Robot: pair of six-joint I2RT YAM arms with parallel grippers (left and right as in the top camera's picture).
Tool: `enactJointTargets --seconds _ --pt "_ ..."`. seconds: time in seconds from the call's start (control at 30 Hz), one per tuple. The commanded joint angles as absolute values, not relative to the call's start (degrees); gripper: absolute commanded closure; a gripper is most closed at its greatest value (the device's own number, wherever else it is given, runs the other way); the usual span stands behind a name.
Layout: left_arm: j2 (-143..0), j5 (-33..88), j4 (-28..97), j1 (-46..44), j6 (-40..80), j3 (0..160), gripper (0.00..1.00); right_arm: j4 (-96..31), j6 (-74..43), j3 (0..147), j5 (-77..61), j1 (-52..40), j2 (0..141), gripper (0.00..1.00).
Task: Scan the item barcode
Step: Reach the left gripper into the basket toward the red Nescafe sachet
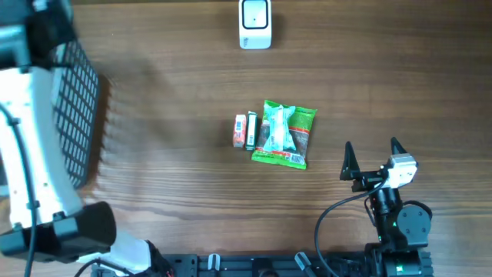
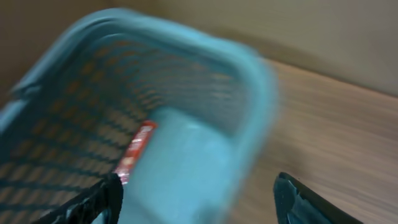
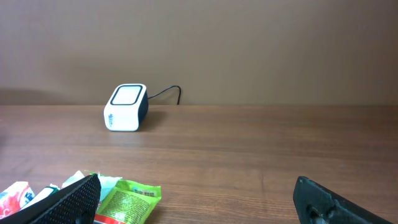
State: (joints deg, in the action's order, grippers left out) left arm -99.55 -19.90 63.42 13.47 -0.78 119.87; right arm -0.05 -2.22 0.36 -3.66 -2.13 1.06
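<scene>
My left gripper should descend next into the basket until it straddles the red item's middle, as its fingers are open and the item lies uncovered on the basket's bottom.
The white barcode scanner stands at the table's far edge and shows in the right wrist view as the scanner. A green snack packet lies mid-table with a small red box and a slim dark box against its left side. My right gripper rests open to the right of them, nothing between its fingers; its view catches the packet low on the left. My left gripper hangs open over a teal mesh basket, where a red item lies inside. That view is blurred.
The basket sits at the left table edge, partly under my white left arm. The scanner's cable runs off behind it toward the wall. Bare wood lies between the items and the scanner.
</scene>
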Motion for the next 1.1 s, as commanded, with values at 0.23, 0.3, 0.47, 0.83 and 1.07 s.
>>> enactJointTargets --seconds 0.23,0.3,0.47,0.83,1.07 --pt "-106.0 -7.0 66.6 34.6 -3.9 117.2 0.21 0.1 -1.6 0.3 -4.4 -1.8 0.9 0.0" --pt "-106.7 -7.0 66.2 36.1 -3.9 114.4 0.21 0.1 -1.6 0.3 -4.4 -1.8 0.9 0.0" --pt "-108.4 -7.1 59.8 37.1 -4.7 108.0 0.2 0.1 -1.5 0.3 -4.4 -1.8 0.9 0.0" --pt "-116.2 -7.3 52.7 37.5 -14.9 106.0 0.25 0.1 -1.5 0.3 -4.4 -1.8 0.9 0.0" --pt "-120.1 -7.3 51.8 39.7 -16.6 106.0 0.26 0.1 -1.5 0.3 -4.4 -1.8 0.9 0.0"
